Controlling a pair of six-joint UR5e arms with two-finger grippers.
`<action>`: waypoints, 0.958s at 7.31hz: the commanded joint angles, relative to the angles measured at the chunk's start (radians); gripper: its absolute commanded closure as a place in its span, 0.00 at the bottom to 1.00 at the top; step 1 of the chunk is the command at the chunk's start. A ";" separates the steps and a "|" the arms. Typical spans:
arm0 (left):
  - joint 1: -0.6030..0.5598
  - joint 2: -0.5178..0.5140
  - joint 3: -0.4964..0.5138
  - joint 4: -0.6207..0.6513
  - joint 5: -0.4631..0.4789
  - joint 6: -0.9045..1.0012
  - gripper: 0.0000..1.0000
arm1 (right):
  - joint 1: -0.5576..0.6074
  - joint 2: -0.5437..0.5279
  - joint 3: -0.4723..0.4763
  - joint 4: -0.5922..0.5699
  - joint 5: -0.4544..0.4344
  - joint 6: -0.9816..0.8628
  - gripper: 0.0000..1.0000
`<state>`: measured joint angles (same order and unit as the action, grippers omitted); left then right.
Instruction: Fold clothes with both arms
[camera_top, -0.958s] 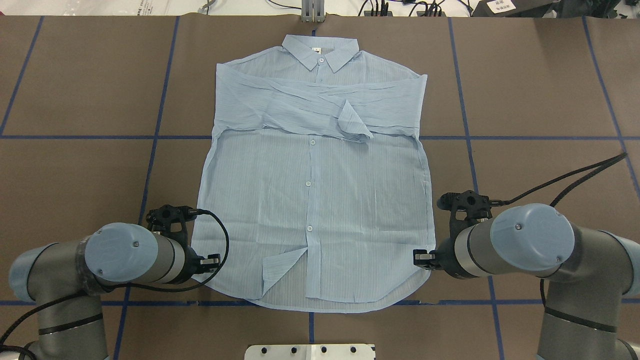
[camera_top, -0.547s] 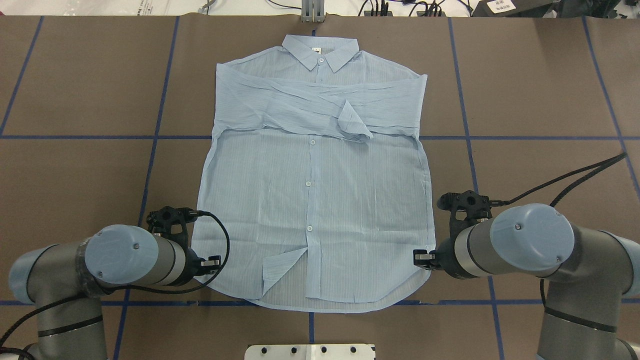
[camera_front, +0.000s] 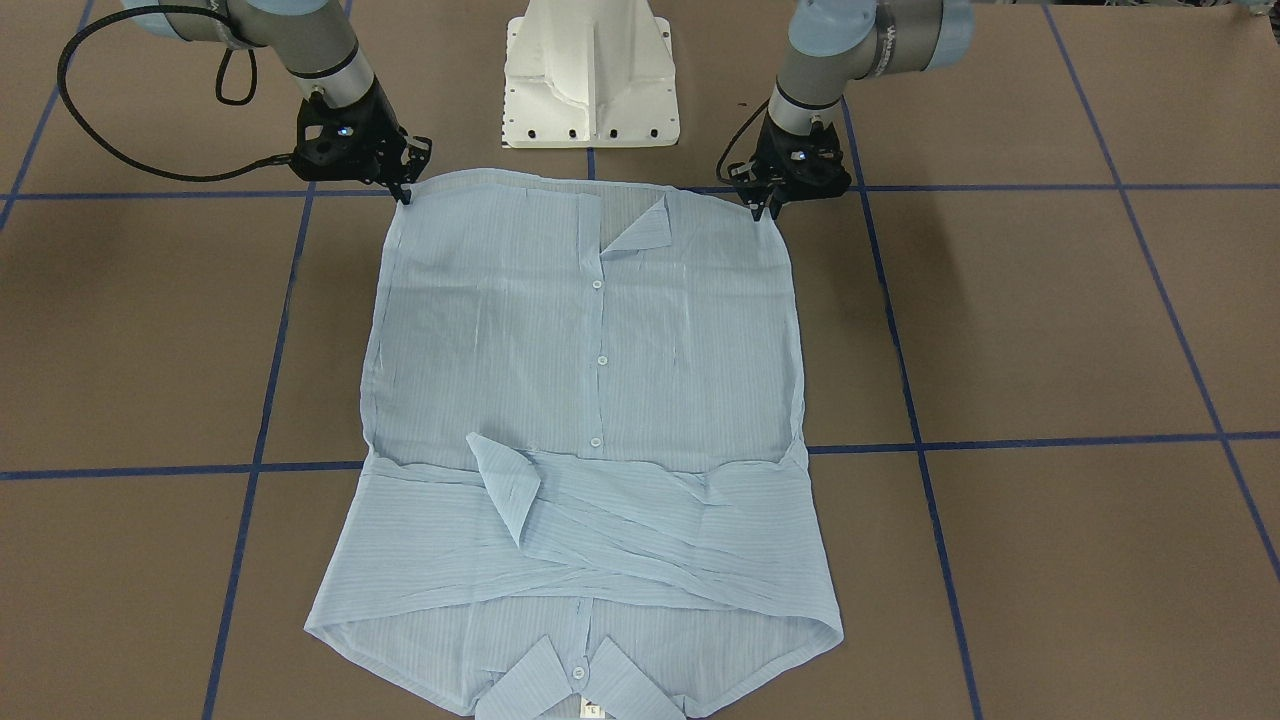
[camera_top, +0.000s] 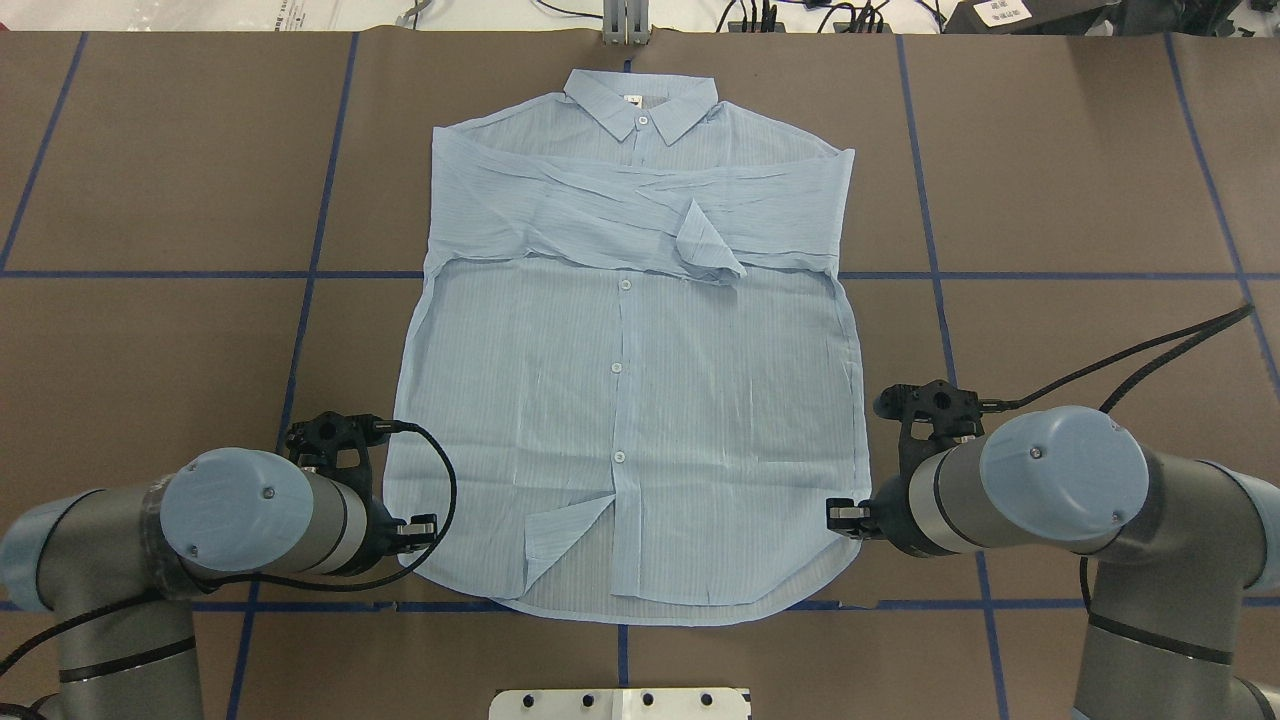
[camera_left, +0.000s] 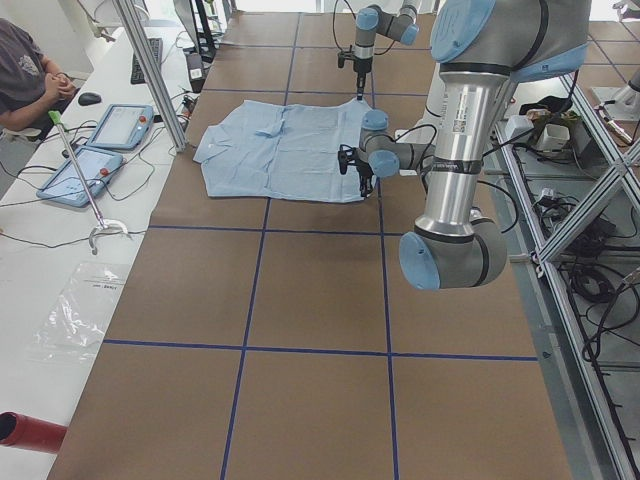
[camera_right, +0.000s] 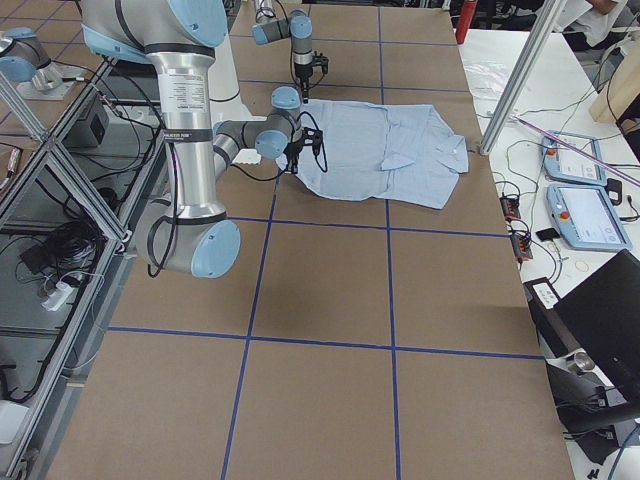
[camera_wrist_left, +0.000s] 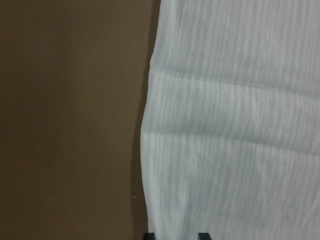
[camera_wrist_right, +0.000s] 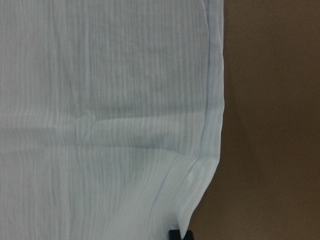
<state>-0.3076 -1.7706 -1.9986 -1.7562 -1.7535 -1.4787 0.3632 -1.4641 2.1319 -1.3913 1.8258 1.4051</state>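
Note:
The sleeves lie flat across the chest (camera_front: 606, 522), so I expect the shirt to fold over the sleeves and leave the collar in view when I bring the hem (camera_front: 504, 180) over.
The pale-blue striped shirt (camera_top: 620, 400) lies flat on the brown table, front up, with its collar (camera_top: 640, 105) on the far side and both sleeves folded across the chest. It also shows in the front view (camera_front: 590, 350). My left gripper (camera_front: 768, 208) points down at the hem corner on my left (camera_top: 405, 535). In its wrist view its fingertips (camera_wrist_left: 175, 236) stand apart over the shirt's edge (camera_wrist_left: 230, 125). My right gripper (camera_front: 405, 192) is at the other hem corner (camera_top: 850, 520). Its tips (camera_wrist_right: 180, 235) are close together on the puckered hem (camera_wrist_right: 100, 125).
The white pedestal base (camera_front: 590, 70) stands just behind the hem. Blue tape lines cross the brown table cover (camera_top: 150, 180). A metal post (camera_top: 625, 20) stands beyond the collar. A side desk with tablets (camera_left: 100, 140) and a seated person (camera_left: 25, 80) lies past the table's far edge.
My left arm has risen slightly, with its gripper still at the hem corner. The right arm and the shirt have not moved.

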 joint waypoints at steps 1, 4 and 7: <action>0.005 -0.003 0.009 0.003 0.000 0.001 0.75 | 0.000 -0.001 -0.001 0.000 0.001 -0.002 1.00; 0.008 -0.003 0.015 0.003 0.002 0.000 0.72 | -0.001 -0.001 -0.006 0.000 0.000 0.000 1.00; 0.010 -0.004 0.021 0.003 0.002 0.002 0.72 | 0.000 0.001 -0.006 0.000 0.000 -0.002 1.00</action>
<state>-0.2982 -1.7745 -1.9793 -1.7533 -1.7519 -1.4778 0.3623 -1.4642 2.1262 -1.3913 1.8261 1.4042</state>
